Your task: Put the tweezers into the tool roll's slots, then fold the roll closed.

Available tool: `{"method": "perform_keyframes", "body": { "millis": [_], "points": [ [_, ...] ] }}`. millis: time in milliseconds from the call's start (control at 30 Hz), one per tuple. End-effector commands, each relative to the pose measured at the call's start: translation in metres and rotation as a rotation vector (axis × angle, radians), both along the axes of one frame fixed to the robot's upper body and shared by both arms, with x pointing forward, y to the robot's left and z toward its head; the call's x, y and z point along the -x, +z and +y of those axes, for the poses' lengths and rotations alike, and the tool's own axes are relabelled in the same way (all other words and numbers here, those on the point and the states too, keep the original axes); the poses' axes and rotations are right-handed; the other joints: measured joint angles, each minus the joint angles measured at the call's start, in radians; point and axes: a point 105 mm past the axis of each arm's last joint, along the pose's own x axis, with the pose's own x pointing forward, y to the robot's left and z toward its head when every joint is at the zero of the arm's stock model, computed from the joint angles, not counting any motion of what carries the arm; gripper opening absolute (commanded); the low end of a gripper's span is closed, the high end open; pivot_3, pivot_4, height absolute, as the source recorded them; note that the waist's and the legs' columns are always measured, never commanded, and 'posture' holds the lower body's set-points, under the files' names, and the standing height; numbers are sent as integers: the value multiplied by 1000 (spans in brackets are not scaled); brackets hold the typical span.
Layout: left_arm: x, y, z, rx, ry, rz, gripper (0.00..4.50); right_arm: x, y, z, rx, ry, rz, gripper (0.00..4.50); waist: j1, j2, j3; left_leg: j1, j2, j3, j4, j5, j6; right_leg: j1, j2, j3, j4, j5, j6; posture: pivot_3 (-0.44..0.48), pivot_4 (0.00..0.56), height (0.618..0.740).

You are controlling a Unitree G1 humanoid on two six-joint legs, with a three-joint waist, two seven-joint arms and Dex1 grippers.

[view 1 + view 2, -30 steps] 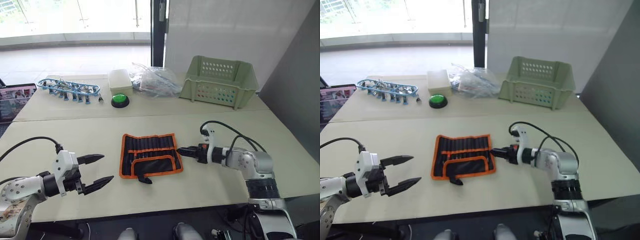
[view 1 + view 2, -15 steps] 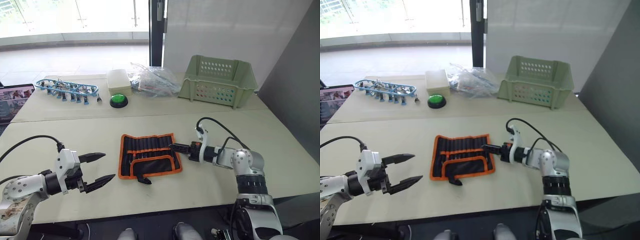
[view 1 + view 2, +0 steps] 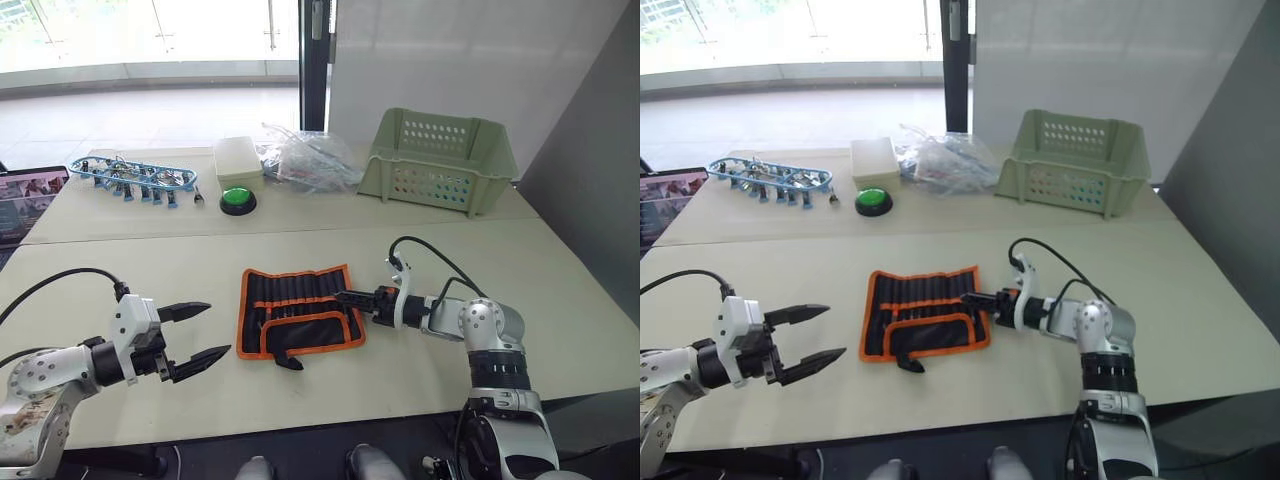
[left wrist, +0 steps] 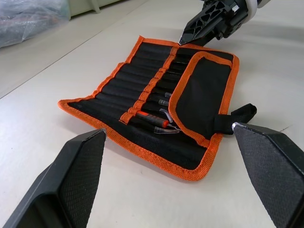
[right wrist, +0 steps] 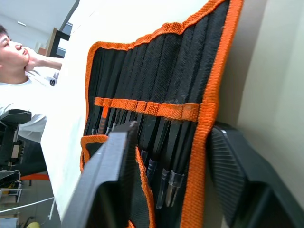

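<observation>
My gripper will lift the tool roll's orange edge [image 3: 351, 280], and the edge will fold over as a flat panel and cover the tweezers, because seams run [image 3: 296, 287] between the slots.
The tool roll [image 3: 300, 310] lies open on the near table, black with orange edging, its lower flap [image 4: 204, 95] folded up and its strap [image 4: 237, 116] trailing off the near edge. Slim black tweezers [image 4: 156, 102] sit in the slots [image 5: 156, 109], their clear-capped tips poking out under the orange band. My right gripper [image 3: 343, 297] is at the roll's right edge, open a little, with the orange border [image 5: 202, 128] running between its fingers. To the left of the roll, my left gripper [image 3: 197, 333] hangs wide open and apart from it, holding nothing.
On the far table stand a pale green basket [image 3: 437, 160], a plastic bag [image 3: 305, 160], a white box [image 3: 238, 160], a green button [image 3: 240, 200] and a blue oval hanger with clips [image 3: 135, 178]. A person [image 5: 19, 71] sits beyond the table's left side.
My right gripper has slid left until its tips reach the roll's right edge. The left gripper has stayed nearly still, and the roll has not moved.
</observation>
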Motion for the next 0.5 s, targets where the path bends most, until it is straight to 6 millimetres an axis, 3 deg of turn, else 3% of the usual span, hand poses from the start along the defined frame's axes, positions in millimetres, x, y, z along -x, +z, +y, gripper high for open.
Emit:
{"method": "perform_keyframes", "body": {
  "millis": [33, 100, 333, 500],
  "points": [
    [-1, 5, -2, -6, -12, -38, 4500, -2, 7, -5, -23, -16, -29, 702, 0, 0, 0, 0, 0, 0, 0, 0, 0, 0, 0, 0, 0, 0, 0, 0, 150, 725],
    [-1, 5, -3, -7, -14, -36, 4500, -4, 8, -9, -30, -29, -33, 31, -1, 0, 0, 1, 0, 0, -1, 0, 0, 1, 0, 0, -1, 0, 0, 0, 150, 725],
    [0, 4, -2, -11, -16, -26, 4500, -3, 13, -14, -40, -46, -46, 31, 7, 0, 0, 1, 0, 0, 0, 0, 0, 1, 0, 0, 0, 0, 0, 0, 150, 725],
    [0, 2, -3, -21, -24, -13, 4500, 3, 35, -3, -89, -16, -54, 31, 7, 0, 0, 0, 0, 0, -1, 0, 0, 0, 0, 0, 0, 0, 0, 0, 150, 725]
  ]
}}
